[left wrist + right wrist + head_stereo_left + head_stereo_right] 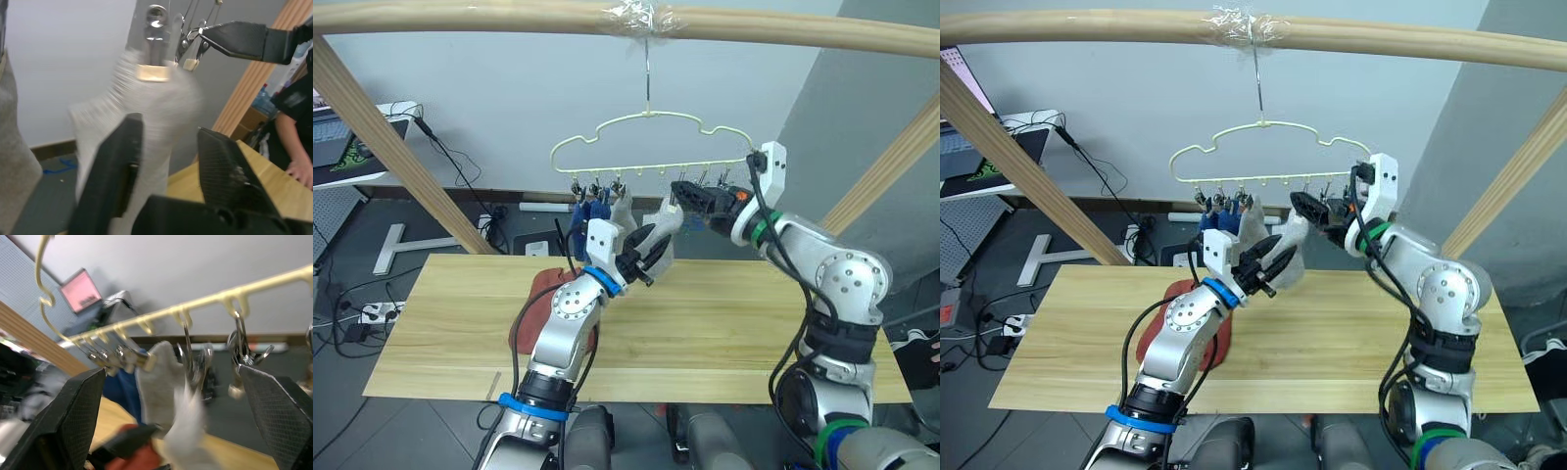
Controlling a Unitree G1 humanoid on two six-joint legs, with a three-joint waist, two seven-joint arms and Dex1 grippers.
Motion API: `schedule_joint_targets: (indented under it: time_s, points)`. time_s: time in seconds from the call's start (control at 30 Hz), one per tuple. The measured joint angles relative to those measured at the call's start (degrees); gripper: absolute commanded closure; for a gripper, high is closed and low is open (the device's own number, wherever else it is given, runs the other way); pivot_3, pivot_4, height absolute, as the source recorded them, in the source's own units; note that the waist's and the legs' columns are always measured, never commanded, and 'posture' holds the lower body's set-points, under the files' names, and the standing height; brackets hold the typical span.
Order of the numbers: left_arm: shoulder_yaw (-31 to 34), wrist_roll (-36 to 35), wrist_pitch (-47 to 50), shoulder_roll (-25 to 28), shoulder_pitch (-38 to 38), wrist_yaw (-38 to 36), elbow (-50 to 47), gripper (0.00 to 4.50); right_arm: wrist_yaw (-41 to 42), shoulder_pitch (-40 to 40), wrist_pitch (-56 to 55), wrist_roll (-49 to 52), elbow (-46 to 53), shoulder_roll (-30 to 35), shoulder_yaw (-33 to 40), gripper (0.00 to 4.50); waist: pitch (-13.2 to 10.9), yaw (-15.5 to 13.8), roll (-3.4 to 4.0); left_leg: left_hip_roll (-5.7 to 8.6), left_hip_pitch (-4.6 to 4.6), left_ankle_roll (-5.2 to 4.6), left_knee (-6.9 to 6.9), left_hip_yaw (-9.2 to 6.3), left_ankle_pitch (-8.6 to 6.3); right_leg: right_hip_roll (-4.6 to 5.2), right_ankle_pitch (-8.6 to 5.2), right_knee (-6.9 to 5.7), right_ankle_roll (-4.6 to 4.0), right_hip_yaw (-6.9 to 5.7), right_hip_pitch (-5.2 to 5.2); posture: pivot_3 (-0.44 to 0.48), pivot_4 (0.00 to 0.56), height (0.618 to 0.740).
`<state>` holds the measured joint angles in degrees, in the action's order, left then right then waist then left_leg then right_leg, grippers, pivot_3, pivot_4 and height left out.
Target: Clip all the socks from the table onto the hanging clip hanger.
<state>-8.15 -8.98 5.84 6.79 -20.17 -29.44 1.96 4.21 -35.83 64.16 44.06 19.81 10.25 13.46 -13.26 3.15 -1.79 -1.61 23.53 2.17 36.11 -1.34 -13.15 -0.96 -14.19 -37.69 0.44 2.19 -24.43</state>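
The empty clip (242, 355) will tilt and swivel when the robot squeezes it, because a thin wire (238, 326) hangs in the bar's loop.
The cream clip hanger (646, 147) hangs by its hook from the top pole. Blue socks (587, 208) and a grey sock (623, 210) hang from its left clips. A second grey sock (161, 112) dangles from a clip with a cream pad (152, 72) on its top edge. My left gripper (168, 126) is open, its fingers just short of this sock, which hangs free beyond their tips. My right gripper (683, 194) is open just below the bar, by the middle clips (193, 364). A rust-red sock (1160, 323) lies on the table (754, 323), partly hidden by my left arm.
A wooden pole frame (401, 157) slants up on both sides of the table and crosses overhead. Cables and a power strip (377, 311) lie on the floor to the left. A person (293, 122) stands by the table's edge in the left wrist view.
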Motion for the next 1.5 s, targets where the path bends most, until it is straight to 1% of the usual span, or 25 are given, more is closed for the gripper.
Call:
schedule_joint_targets:
  time_s: [0.17, 0.2, 0.27, 0.37, 0.5, 0.53, 0.6, 0.67, 1.03, 1.17, 1.33, 1.43, 1.5]
  points:
    - [0.2, -0.2, 2.3, 2.8, 1.4, -0.9, -2.7, 0.07, 2.9, 7.8, -9.9, -8.8, 5.2, 4.4, -8.6, 0.00, 0.0, 0.1, 0.00, -0.02, -0.06, 0.00, 0.01, 0.03, 0.00, 0.00, 0.00, -0.02, 0.00, 0.03, 0.00, -0.044, 0.217, 0.740]
    - [0.3, -0.3, 2.9, 3.5, 1.6, -1.3, -3.4, 0.03, 3.2, 9.0, -11.7, -10.6, 5.3, 5.0, -10.2, 0.00, 0.0, 0.1, 0.00, -0.01, -0.07, 0.01, 0.01, 0.03, 0.00, -0.01, 0.00, -0.03, 0.00, 0.04, 0.00, -0.042, 0.219, 0.740]
    - [0.5, -1.1, 4.0, 4.8, 2.1, -2.0, -4.6, 0.00, 3.5, 10.9, -15.2, -14.1, 5.3, 5.5, -12.6, 0.34, 0.0, 0.1, 0.00, -0.01, -0.08, 0.01, 0.02, 0.05, 0.01, 0.00, 0.00, -0.04, 0.00, 0.07, 0.00, -0.038, 0.220, 0.740]
    - [1.1, -2.1, 5.6, 9.8, 4.0, -5.1, -7.7, 0.00, 3.6, 12.3, -20.4, -17.2, 5.2, 4.5, -13.6, 1.22, 0.0, 0.3, 0.01, -0.06, -0.13, 0.01, 0.01, 0.05, 0.01, -0.01, 0.00, -0.07, 0.00, 0.08, -0.01, -0.029, 0.223, 0.740]
    - [3.8, -3.7, 7.8, 13.2, 4.5, -6.2, -10.1, 0.00, 3.7, 12.0, -26.3, -21.9, 3.1, 4.1, -15.4, 1.22, 0.0, 0.1, 0.01, -0.03, -0.12, 0.02, 0.03, 0.04, 0.01, 0.00, 0.00, -0.08, 0.00, 0.07, 0.00, -0.029, 0.223, 0.740]
    - [4.5, -4.1, 8.2, 13.7, 4.5, -6.2, -11.1, 0.00, 3.7, 12.0, -27.5, -22.8, 2.3, 3.6, -15.5, 1.22, 0.0, 0.1, 0.01, -0.03, -0.12, 0.02, 0.03, 0.06, 0.01, 0.01, 0.00, -0.07, 0.00, 0.09, 0.00, -0.011, 0.227, 0.740]
    - [5.5, -4.7, 9.1, 14.0, 4.0, -6.1, -12.3, 0.00, 3.6, 11.9, -29.0, -23.8, 0.9, 2.1, -15.4, 1.61, 0.0, -0.1, 0.01, -0.01, -0.11, 0.02, 0.03, 0.06, 0.01, 0.01, 0.00, -0.05, 0.00, 0.10, 0.00, -0.003, 0.229, 0.740]
    - [6.0, -5.0, 9.9, 14.3, 3.6, -6.0, -13.5, 0.00, 3.6, 11.6, -30.4, -25.0, -0.7, 1.0, -15.8, 2.15, 0.0, -0.2, 0.01, -0.01, -0.10, 0.02, 0.03, 0.06, 0.01, 0.02, 0.00, -0.03, 0.00, 0.10, 0.00, 0.004, 0.231, 0.740]
    - [6.3, -5.2, 10.9, 14.2, 3.8, -4.1, -15.5, 0.00, 2.9, 7.4, -38.3, -31.6, -10.9, -2.6, -16.5, 2.15, 0.0, -0.5, 0.02, -0.05, -0.12, 0.02, 0.02, 0.04, 0.01, 0.03, 0.00, -0.08, -0.01, 0.09, 0.00, 0.023, 0.234, 0.740]
    - [6.3, -5.3, 11.1, 14.2, 3.6, -3.7, -16.1, 0.00, 1.1, 4.2, -42.1, -34.1, -18.0, -4.5, -16.2, 2.15, 0.0, -0.7, 0.03, -0.05, -0.13, 0.02, 0.03, 0.05, 0.01, 0.03, 0.00, -0.10, -0.01, 0.10, 0.00, 0.034, 0.236, 0.740]
    - [6.3, -5.3, 11.3, 14.3, 3.6, -3.6, -16.2, 0.00, 0.1, 2.6, -45.3, -36.2, -23.1, -5.2, -15.1, 2.15, 0.0, -1.4, 0.04, -0.04, -0.13, 0.02, 0.02, 0.06, 0.01, 0.04, 0.00, -0.09, -0.01, 0.10, 0.00, 0.038, 0.236, 0.740]
    - [6.3, -5.3, 11.4, 14.3, 3.7, -3.6, -16.9, 0.00, -0.5, 2.5, -46.4, -36.4, -24.4, -5.7, -14.7, 2.76, 0.0, -1.4, 0.04, -0.04, -0.12, 0.02, 0.02, 0.06, 0.01, 0.06, 0.01, -0.09, -0.01, 0.11, 0.00, 0.042, 0.236, 0.740]
    - [6.3, -5.4, 11.5, 14.3, 3.7, -3.6, -17.5, 0.00, -0.5, 2.5, -46.6, -36.5, -24.7, -5.7, -14.6, 3.38, 0.0, -1.4, 0.04, -0.04, -0.13, 0.02, 0.02, 0.06, 0.01, 0.06, 0.01, -0.11, -0.02, 0.11, 0.00, 0.042, 0.236, 0.740]
